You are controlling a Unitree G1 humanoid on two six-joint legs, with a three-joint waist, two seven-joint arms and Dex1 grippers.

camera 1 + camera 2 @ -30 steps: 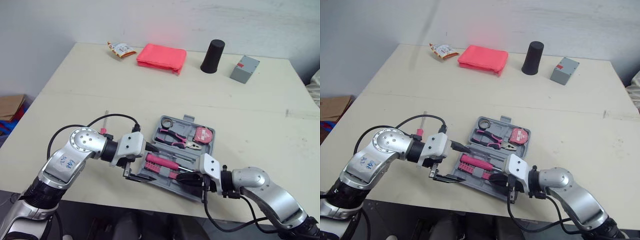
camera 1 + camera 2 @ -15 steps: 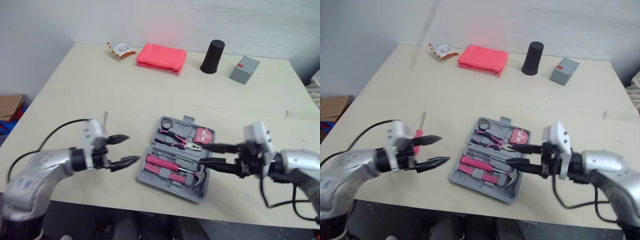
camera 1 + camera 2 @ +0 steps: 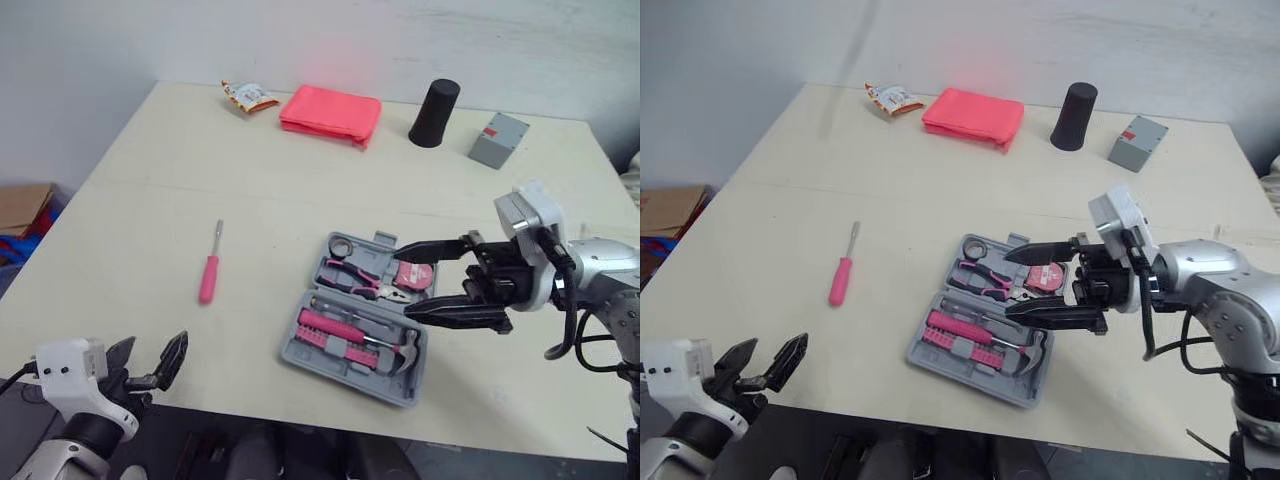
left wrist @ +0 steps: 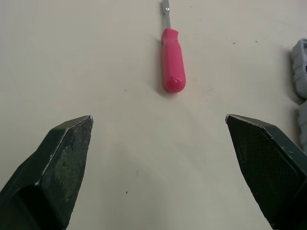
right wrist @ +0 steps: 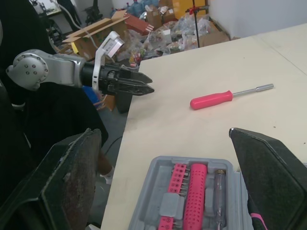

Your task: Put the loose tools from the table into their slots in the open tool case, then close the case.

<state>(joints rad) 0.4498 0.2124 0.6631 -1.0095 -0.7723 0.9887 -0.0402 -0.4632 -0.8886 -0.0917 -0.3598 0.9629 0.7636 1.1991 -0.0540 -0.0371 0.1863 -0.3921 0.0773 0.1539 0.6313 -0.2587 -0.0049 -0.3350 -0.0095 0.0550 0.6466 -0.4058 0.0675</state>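
My gripper will lower the pink screwdriver (image 3: pixel 209 279), and the screwdriver should settle in lengthwise, because an empty strip (image 3: pixel 338 369) runs along the tool case's near edge next to the pink bits.
The grey tool case (image 3: pixel 352 352) lies open at the table's near middle, holding pliers, a tape measure, a hammer and pink bits. One loose pink-handled screwdriver (image 3: pixel 209 276) rests on the table to the left of the case, its shaft pointing away from me. My right gripper (image 3: pixel 403 281) hovers open over the case's right side with nothing between its fingers. My left gripper (image 3: pixel 150 358) hangs open and empty at the table's near left edge, well short of the screwdriver (image 4: pixel 172 59). In the right wrist view the screwdriver (image 5: pixel 213 99) lies beyond the case (image 5: pixel 165 207).
Along the far edge stand a folded pink cloth (image 3: pixel 330 110), a black cup (image 3: pixel 433 98), a grey box (image 3: pixel 497 138) and a snack packet (image 3: pixel 248 95). Cardboard boxes (image 3: pixel 20 210) sit on the floor to the left.
My right gripper has opened and pulled up and to the right from the case's near edge. The left arm has drawn back from the case to the near left table edge.
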